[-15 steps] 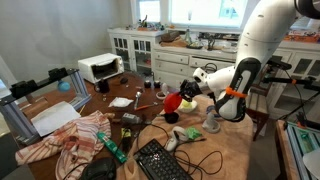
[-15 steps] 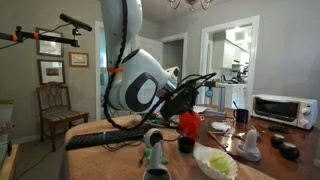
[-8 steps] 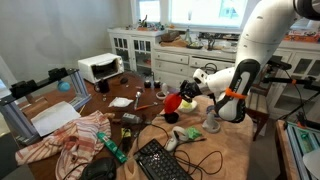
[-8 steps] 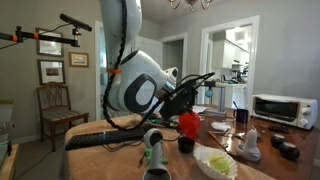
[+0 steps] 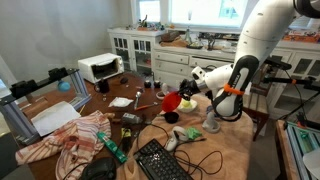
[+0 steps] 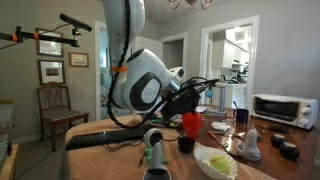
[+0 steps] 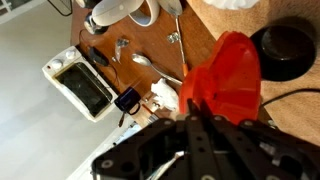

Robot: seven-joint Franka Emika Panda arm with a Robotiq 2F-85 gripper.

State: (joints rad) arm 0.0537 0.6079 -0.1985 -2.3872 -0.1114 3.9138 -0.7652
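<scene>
I should turn my gripper downward and lower the red bowl (image 6: 191, 124) onto the wood (image 5: 153, 104) beyond the black cup, because the red bowl hangs tipped beside the black cup and the white bowl.
My gripper (image 7: 192, 103) is shut, its two dark fingers pinched together on the near edge of a bright red, soft-looking object (image 7: 228, 72). In both exterior views the red object (image 5: 172, 102) (image 6: 190, 124) hangs at the gripper's tip (image 5: 181, 97) (image 6: 184, 113), a little above the cluttered wooden table (image 5: 235, 150). A black round cup (image 7: 285, 50) (image 6: 185, 144) stands just under and beside it. The arm's dark linkage fills the bottom of the wrist view and hides what lies below it.
A white toaster oven (image 5: 100, 67) (image 7: 85, 88) stands at the table's far end. Spoons (image 7: 150, 62), a blue mug (image 7: 127, 100), a black keyboard (image 5: 160, 160), a striped cloth (image 5: 75, 140) and a flat green box (image 5: 112, 148) litter the table.
</scene>
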